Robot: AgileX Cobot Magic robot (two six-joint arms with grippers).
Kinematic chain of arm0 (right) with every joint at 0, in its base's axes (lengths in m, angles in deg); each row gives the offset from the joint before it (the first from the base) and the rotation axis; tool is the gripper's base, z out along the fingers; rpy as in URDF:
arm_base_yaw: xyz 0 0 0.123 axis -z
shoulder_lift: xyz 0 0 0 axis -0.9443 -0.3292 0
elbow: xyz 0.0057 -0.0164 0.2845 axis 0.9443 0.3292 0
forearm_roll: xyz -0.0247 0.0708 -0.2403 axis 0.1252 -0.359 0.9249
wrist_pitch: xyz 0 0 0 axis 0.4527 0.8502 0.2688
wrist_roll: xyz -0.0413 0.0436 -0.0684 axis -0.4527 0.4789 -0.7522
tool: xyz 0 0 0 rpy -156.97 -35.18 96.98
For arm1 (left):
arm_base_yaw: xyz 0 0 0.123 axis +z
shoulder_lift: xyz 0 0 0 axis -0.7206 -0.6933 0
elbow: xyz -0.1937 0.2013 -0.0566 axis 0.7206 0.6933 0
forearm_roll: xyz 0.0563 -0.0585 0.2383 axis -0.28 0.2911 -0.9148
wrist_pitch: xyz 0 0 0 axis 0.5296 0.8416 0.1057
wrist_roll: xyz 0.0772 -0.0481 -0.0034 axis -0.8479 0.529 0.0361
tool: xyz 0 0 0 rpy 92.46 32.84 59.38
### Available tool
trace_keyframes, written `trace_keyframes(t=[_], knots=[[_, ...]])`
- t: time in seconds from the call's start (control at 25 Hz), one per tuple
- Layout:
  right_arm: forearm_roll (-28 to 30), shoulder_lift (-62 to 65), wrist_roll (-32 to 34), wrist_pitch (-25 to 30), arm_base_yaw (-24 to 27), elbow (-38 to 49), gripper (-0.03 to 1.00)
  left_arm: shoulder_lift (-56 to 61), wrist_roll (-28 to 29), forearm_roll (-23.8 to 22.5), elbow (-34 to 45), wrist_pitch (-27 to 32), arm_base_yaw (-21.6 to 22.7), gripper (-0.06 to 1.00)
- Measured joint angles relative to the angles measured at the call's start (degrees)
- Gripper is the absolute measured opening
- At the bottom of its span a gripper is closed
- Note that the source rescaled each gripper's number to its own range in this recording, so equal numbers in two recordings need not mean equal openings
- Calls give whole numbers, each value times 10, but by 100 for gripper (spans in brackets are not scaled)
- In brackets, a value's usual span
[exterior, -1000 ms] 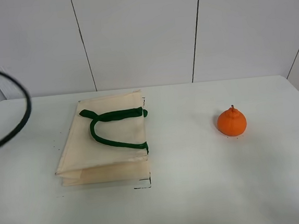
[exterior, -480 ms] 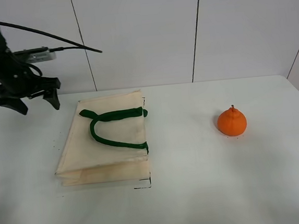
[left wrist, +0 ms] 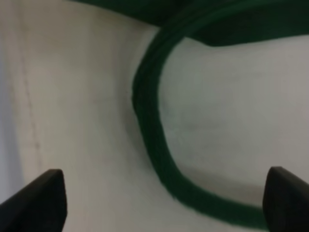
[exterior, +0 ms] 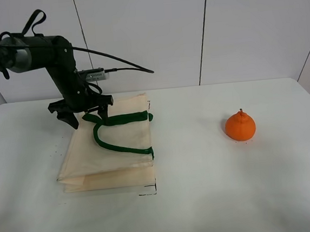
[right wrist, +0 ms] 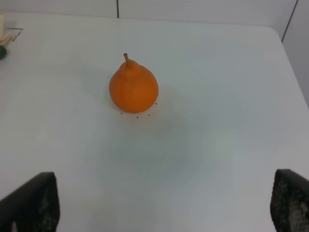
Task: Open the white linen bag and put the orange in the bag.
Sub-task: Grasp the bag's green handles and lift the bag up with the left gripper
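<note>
The bag's lower layer will stay down and the bag's opening will spread wide when the robot lifts the upper cloth's handle [exterior: 96,133], because dark green tabs [exterior: 151,117] peek out past the bag's edge.
The white linen bag [exterior: 115,155] lies flat and folded on the left of the table, its dark green handle [exterior: 117,119] looped on top. My left gripper [exterior: 85,115] is open, just above the bag's far left corner, its fingers straddling the handle's end. In the left wrist view the gripper [left wrist: 163,200] shows both fingertips wide apart over the cream cloth [left wrist: 82,96] and the green handle [left wrist: 147,116]. The orange [exterior: 240,126] stands alone on the right. The right wrist view shows the orange [right wrist: 133,89] ahead of my open, empty right gripper [right wrist: 159,203], well apart from it.
The white table [exterior: 216,197] reaches a panelled white wall at the back. A black cable [exterior: 123,64] trails from the left arm over the table's rear. Small black marks sit on the table by the bag's near right corner [exterior: 150,192].
My left arm has swung in from the far left and come down over the bag's far left corner and handle. The bag and the orange have not moved.
</note>
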Motion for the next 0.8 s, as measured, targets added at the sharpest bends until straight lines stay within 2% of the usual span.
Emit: trace_keyframes(t=[0.36,0.64,0.72,0.8], knots=[[0,0,0,0,0,0,100,-70,13,-2,0,-52,-1,100],[0,0,0,0,0,0,100,-96,13,3,-7,-51,-1,98],[0,0,0,0,0,0,100,-96,13,3,-7,-50,-1,89],[0,0,0,0,0,0,100,-98,13,3,-7,-49,-1,67]])
